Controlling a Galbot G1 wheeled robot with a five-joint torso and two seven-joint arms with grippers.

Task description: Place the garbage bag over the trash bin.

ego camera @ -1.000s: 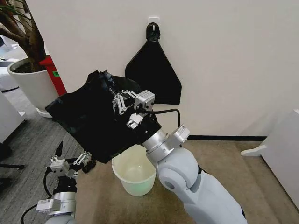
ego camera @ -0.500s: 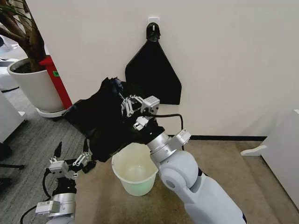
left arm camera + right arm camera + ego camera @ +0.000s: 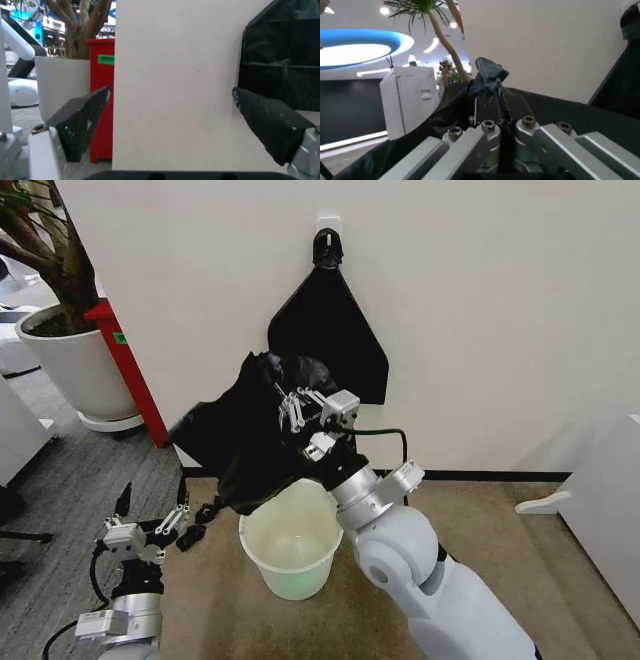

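Note:
The black strip is lying in small clumps on the carpet. It will stay behind when I pull the garbage bag over the trash bin.
The garbage bag (image 3: 240, 442) is a crinkly black sheet hanging in the air just above and left of the trash bin (image 3: 290, 552). The bin is a cream-white bucket standing upright on the carpet, and the bag's lower edge hangs about level with its far rim. My right gripper (image 3: 288, 400) is shut on the bag's top edge, and the right wrist view shows the pinched plastic (image 3: 491, 80) bunched between the fingers. My left gripper (image 3: 153, 500) stands open low at the left, apart from the bag, with open fingers (image 3: 82, 123) showing in its wrist view. Small black scraps lie on the carpet near it.
A flat black triangular sheet (image 3: 340, 330) hangs from a hook on the wall behind the bag. A large white plant pot (image 3: 70, 365) and a red object (image 3: 135, 375) stand at the left. White furniture (image 3: 600, 500) is at the right edge.
My right gripper has carried the bag to the right and slightly down, from spread out at the left to hanging beside the bin. The left gripper has stayed in place.

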